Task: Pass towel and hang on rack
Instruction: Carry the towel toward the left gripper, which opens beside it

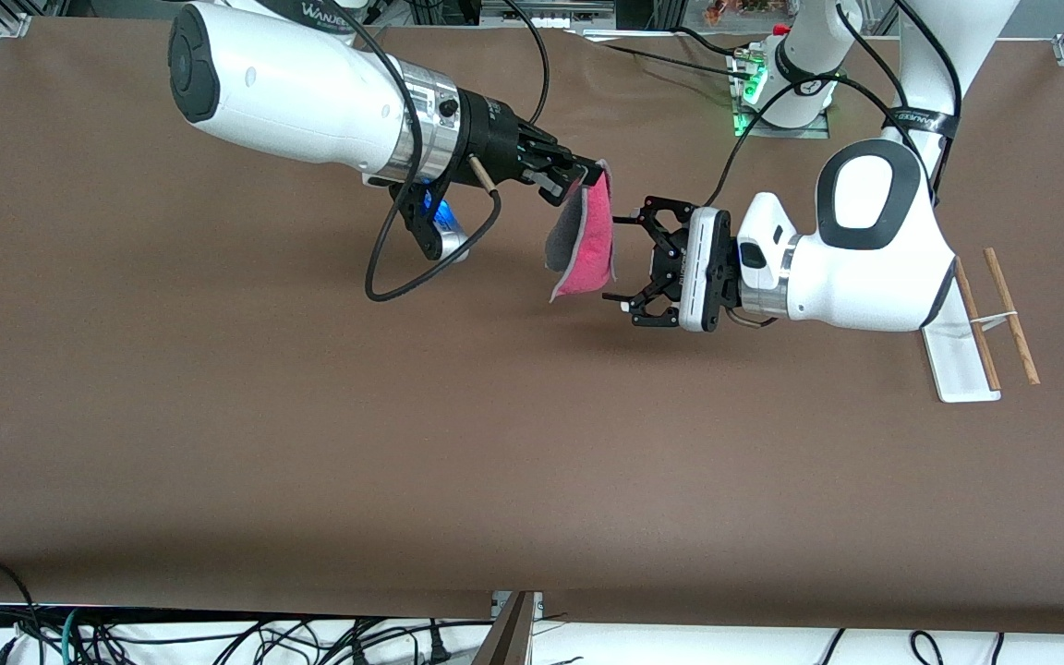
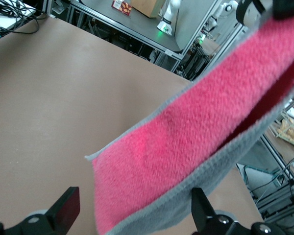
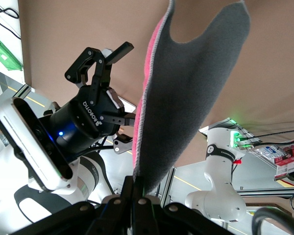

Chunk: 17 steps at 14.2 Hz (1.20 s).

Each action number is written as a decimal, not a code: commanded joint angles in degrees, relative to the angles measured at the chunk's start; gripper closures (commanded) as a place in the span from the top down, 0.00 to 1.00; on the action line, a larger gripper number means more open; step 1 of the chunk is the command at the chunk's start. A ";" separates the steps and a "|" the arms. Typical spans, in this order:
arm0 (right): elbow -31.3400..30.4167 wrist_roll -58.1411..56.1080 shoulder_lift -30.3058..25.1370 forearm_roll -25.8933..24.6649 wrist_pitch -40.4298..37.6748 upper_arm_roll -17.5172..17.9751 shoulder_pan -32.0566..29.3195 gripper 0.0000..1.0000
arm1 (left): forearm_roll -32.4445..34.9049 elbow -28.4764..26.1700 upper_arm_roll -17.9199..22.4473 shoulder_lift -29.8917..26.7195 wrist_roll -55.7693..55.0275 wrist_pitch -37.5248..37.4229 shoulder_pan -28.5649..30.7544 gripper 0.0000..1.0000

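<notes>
The towel [image 1: 585, 238] will hang down doubled with its grey side out when I carry it with my left gripper, because the pink side folds inward along a crease [image 2: 265, 108].
The towel [image 1: 583, 238], pink-red on one side and dark grey on the other, hangs in the air over the middle of the table. My right gripper [image 1: 587, 177] is shut on its top edge; in the right wrist view the grey side [image 3: 191, 93] hangs from the closed fingers. My left gripper [image 1: 622, 262] is open, its fingers [image 2: 68, 208] spread on either side of the towel's lower part [image 2: 186, 142], not clamping it. The rack [image 1: 980, 323], white base with two wooden rods, stands at the left arm's end of the table.
A black cable [image 1: 430, 268] loops down from the right arm over the table. A base with green lights [image 1: 754, 88] stands at the table's edge by the left arm's mount.
</notes>
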 commanded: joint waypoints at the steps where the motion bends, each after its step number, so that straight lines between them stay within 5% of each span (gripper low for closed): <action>1: 0.18 1.08 -0.41 0.98 -0.17 0.26 -0.29 0.00 | 2.30 -3.59 -0.04 -0.64 7.75 -0.65 0.90 1.00; 10: 0.18 1.08 -0.41 1.07 -0.35 0.26 -0.38 0.00 | 2.48 -7.82 -0.13 -4.51 9.19 -0.12 0.81 1.00; 13: 0.18 1.08 -0.41 1.07 -0.43 0.26 -0.38 0.00 | 2.39 -7.73 -0.13 -4.60 9.28 -0.21 0.73 0.30; 17: 0.18 1.08 -0.41 1.07 -0.43 0.26 -0.47 0.00 | 1.86 -7.56 -0.13 -4.51 9.19 1.10 0.02 0.24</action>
